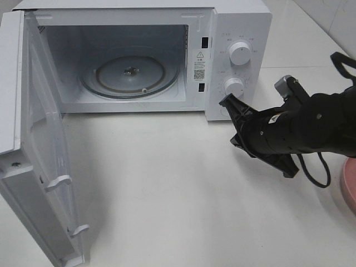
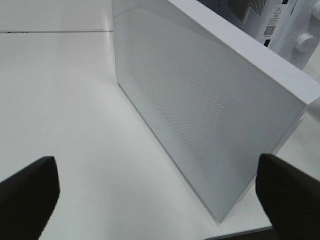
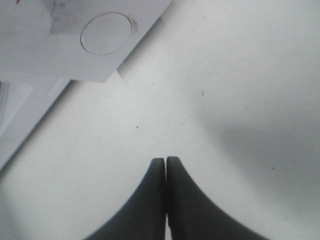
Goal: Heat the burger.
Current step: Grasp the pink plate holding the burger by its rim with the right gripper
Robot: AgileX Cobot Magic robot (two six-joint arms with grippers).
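The microwave door is wide open and the turntable empty, so the robot's right gripper should keep heading toward the pink plate and open its closed fingers before they get to the plate's rim.
The burger is out of view in every frame. The white microwave stands at the back with its door swung wide to the left, and its glass turntable is bare. My right gripper is shut with nothing in it, close in front of the lower part of the control panel. In the right wrist view its fingertips touch each other above the white table. My left gripper is open, its fingers far apart, facing the outer side of the door without touching it.
Two round knobs sit on the microwave's panel. The edge of a round pink plate shows at the far right, partly behind the right arm. A black cable hangs from that arm. The white table runs in front.
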